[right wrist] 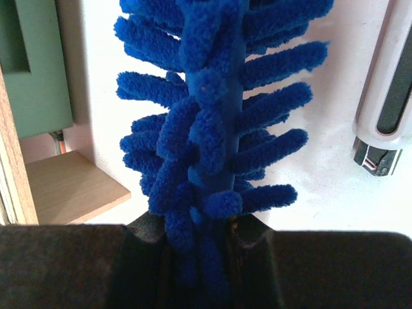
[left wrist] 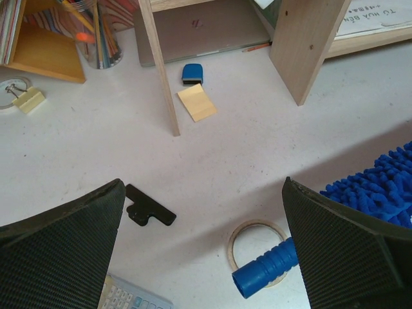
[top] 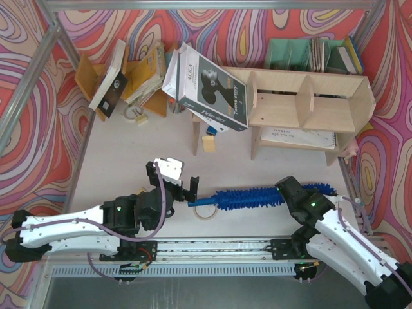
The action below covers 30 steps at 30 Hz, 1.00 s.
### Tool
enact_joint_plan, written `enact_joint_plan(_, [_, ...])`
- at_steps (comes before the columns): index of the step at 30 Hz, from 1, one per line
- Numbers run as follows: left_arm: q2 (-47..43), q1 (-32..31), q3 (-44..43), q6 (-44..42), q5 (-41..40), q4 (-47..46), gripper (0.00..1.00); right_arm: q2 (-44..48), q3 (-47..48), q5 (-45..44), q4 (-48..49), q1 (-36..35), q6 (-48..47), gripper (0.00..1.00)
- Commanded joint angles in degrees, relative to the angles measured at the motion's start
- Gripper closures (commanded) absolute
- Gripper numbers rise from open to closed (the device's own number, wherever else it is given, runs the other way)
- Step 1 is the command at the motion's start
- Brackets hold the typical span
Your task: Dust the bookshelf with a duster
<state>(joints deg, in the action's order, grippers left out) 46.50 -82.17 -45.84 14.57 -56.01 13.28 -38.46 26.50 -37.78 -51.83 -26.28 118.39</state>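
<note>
I should continue to move the duster toward the bookshelf with my right gripper until it is clear of the tape ring (top: 206,212), and then let go, because the duster's handle (top: 202,202) points at my left gripper.
The bright-blue duster (top: 248,197) lies across the near table, its fluffy head to the right and its slim handle to the left. My right gripper (top: 291,192) is shut on the fluffy head (right wrist: 212,148), and blue strands bulge out above the jaws. My left gripper (top: 175,182) is open wide over the handle end. The handle tip (left wrist: 264,271) lies between the fingers, close to the right finger (left wrist: 351,254) and touching neither. The pale plywood bookshelf (top: 309,96) stands at the back right, and its legs (left wrist: 161,71) rise ahead of the left gripper.
A tape ring (left wrist: 256,248) lies under the handle tip. A black flat piece (left wrist: 149,209) and a calculator (left wrist: 132,297) are by the left finger. A yellow notepad (left wrist: 196,103) lies by the shelf leg. An orange book rack (top: 96,77) and a teal file organiser (top: 302,55) stand at the back.
</note>
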Motion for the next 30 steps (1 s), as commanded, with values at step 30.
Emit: enact_joint_plan(30, [1.13,4.07,1.98,0.47,1.05,-2.29,0.02,-11.32,-5.58,3.37,16.84,5.68,-0.23,1.0])
